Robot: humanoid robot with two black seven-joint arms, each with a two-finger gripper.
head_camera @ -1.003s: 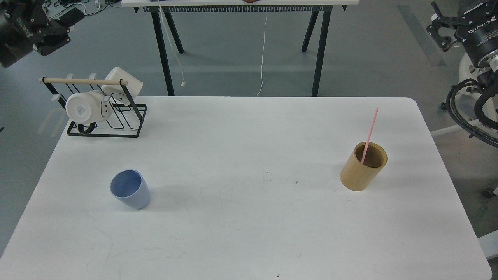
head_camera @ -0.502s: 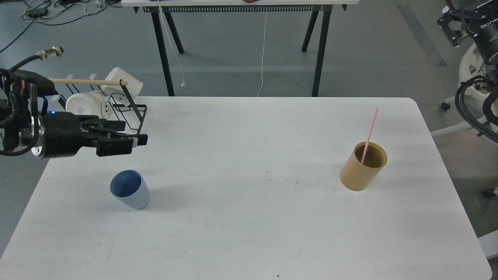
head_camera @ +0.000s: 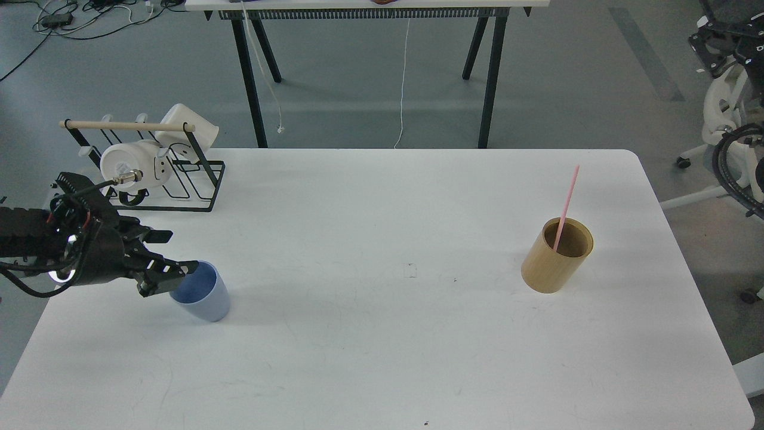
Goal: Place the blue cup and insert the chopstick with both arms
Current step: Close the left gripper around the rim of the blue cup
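The blue cup (head_camera: 208, 298) touches the robot's left gripper only at one side of its rim (head_camera: 191, 270), so the cup will tip with its base outward when the robot carries it.
The blue cup (head_camera: 206, 295) stands upright on the white table (head_camera: 382, 346) at the front left. My left gripper (head_camera: 182, 251) comes in from the left at the cup's left rim, open, with one finger (head_camera: 179, 269) over the rim edge. It holds nothing. A pink straw (head_camera: 567, 203) leans in a round wooden holder (head_camera: 555, 263) on the right of the table. My right arm (head_camera: 725, 36) is at the top right corner, off the table; its fingers cannot be told apart.
A black wire rack (head_camera: 173, 185) with a wooden bar and white mugs (head_camera: 128, 164) stands at the table's back left, just behind my left arm. A trestle table's legs (head_camera: 250, 77) stand on the floor behind. A white office chair on casters (head_camera: 737, 167) is at the right, behind my right arm's cables.
My left gripper dropped from above the table near the rack down to the blue cup's left rim. My right arm moved further right and up toward the corner.
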